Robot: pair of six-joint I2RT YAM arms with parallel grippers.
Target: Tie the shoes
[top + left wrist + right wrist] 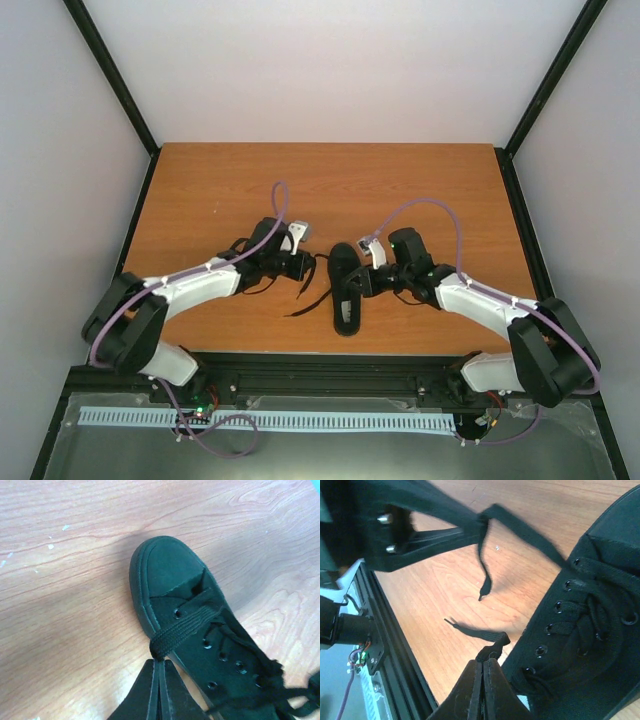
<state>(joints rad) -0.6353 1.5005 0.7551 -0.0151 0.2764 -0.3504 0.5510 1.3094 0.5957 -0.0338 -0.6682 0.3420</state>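
Note:
The shoe's heel (347,318) is open and my right gripper is holding its lace (493,649), so my left gripper should keep moving its lace across the shoe's heel and let go of it there.
The black shoe (346,290) lies on the wooden table (330,180) between my two grippers, toe to the rear. My left gripper (306,266) is just left of it, shut on one black lace (184,627) that runs taut from the front eyelets to its tips (159,659). My right gripper (364,282) is at the shoe's right side, shut on the other lace (491,640), whose free end lies on the table. In the right wrist view the shoe (590,645) fills the right side, and the left gripper (481,524) holds its lace with the tail hanging down.
The black rail of the arm mount (330,365) runs along the table's near edge, close to the shoe's heel. It also shows in the right wrist view (395,640). Grey walls enclose the table on three sides.

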